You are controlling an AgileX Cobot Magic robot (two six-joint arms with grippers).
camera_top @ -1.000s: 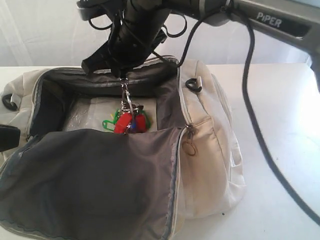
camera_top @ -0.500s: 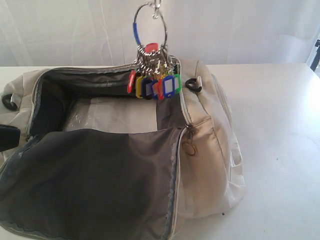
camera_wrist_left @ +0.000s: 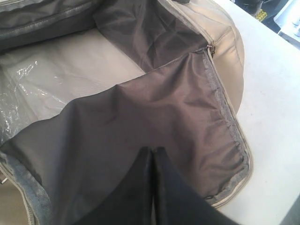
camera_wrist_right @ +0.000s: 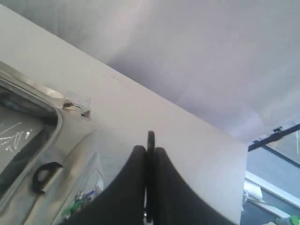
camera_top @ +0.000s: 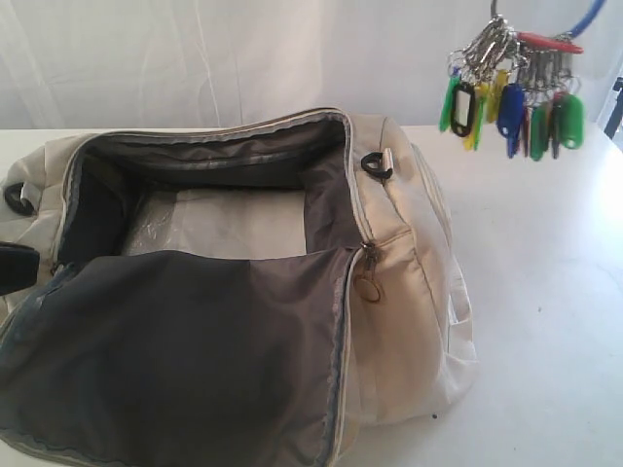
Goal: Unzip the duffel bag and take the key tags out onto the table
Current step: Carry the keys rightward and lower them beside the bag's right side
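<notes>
I keep moving the key tags [camera_top: 512,105] down with my right gripper until they reach the open table [camera_top: 508,316] beside the duffel bag, and then let go, because they are hanging clear of the bag.
The duffel bag [camera_top: 409,282] lies unzipped on the table [camera_top: 545,321], its grey-lined flap folded toward the front. The key tags [camera_top: 511,102] hang in the air from a large ring, above the table just right of the bag. In the right wrist view my right gripper [camera_wrist_right: 150,149] is shut on the dark ring, with some tags [camera_wrist_right: 79,204] dangling below. That gripper is above the top of the exterior view. My left gripper [camera_wrist_left: 153,150] is shut above the grey flap [camera_wrist_left: 154,108], and nothing shows between its fingers.
Clear plastic [camera_top: 146,233] lies on the bag's pale floor. A black D-ring [camera_top: 375,165] and a zipper pull [camera_top: 368,282] sit on the bag's right end. A dark shape [camera_top: 12,268] shows at the left edge. White curtain hangs behind the table.
The key tags rose out of the bag's opening and travelled right. They now hang over the table beside the bag. The right arm left the exterior view.
</notes>
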